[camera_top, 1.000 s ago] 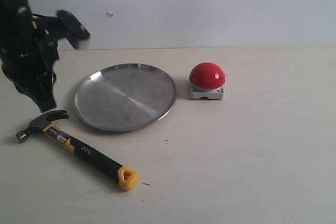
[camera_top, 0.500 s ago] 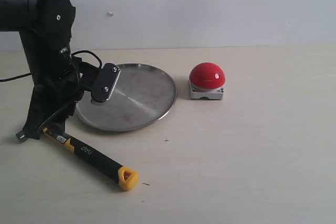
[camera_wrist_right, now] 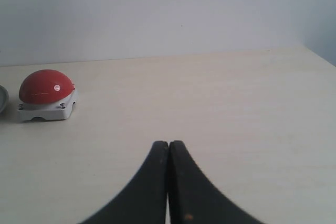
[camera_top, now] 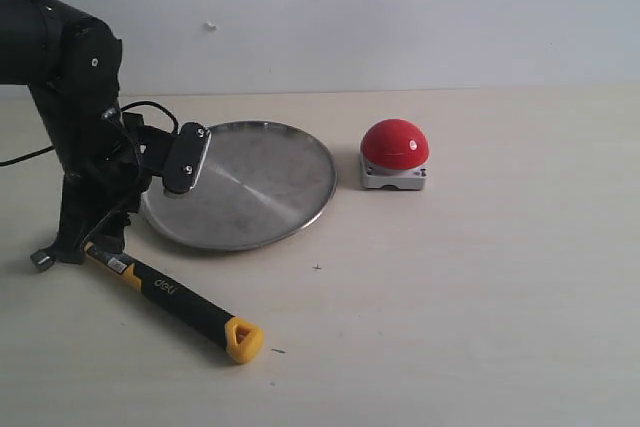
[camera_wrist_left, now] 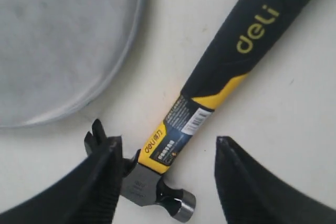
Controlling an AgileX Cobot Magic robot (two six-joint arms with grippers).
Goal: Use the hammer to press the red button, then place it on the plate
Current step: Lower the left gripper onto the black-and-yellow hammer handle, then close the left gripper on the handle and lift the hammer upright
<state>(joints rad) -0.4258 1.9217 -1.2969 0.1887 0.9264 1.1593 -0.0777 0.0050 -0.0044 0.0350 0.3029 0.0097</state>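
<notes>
The hammer's narrow neck [camera_wrist_left: 167, 142] has my left gripper's open fingers lined up across it, so my left gripper should keep going down toward the barcode label [camera_wrist_left: 196, 121] and close there.
The hammer [camera_top: 175, 294] lies on the table in front of the plate [camera_top: 285, 182], its yellow end nearest the front edge. My left gripper [camera_top: 78, 245] is lowered over the hammer's head, hiding most of it there. In the left wrist view the left gripper [camera_wrist_left: 167, 141] is open, its fingers [camera_wrist_left: 102, 182] straddling the yellow neck and steel head of the hammer [camera_wrist_left: 173, 140]; one finger is close against the claw side. The red button [camera_top: 395, 144] sits right of the plate. My right gripper [camera_wrist_right: 168, 143] is shut and empty, well away from the red button [camera_wrist_right: 44, 86].
The plate's rim [camera_wrist_left: 128, 51] runs close to the hammer's neck. The left arm's wrist camera bracket [camera_top: 187, 159] hangs over the plate's left part. A pale wall stands behind the light wooden table [camera_top: 480, 287].
The left arm has come down from above the table's left side onto the hammer's head, then shifted slightly left. Hammer, plate and button have not moved.
</notes>
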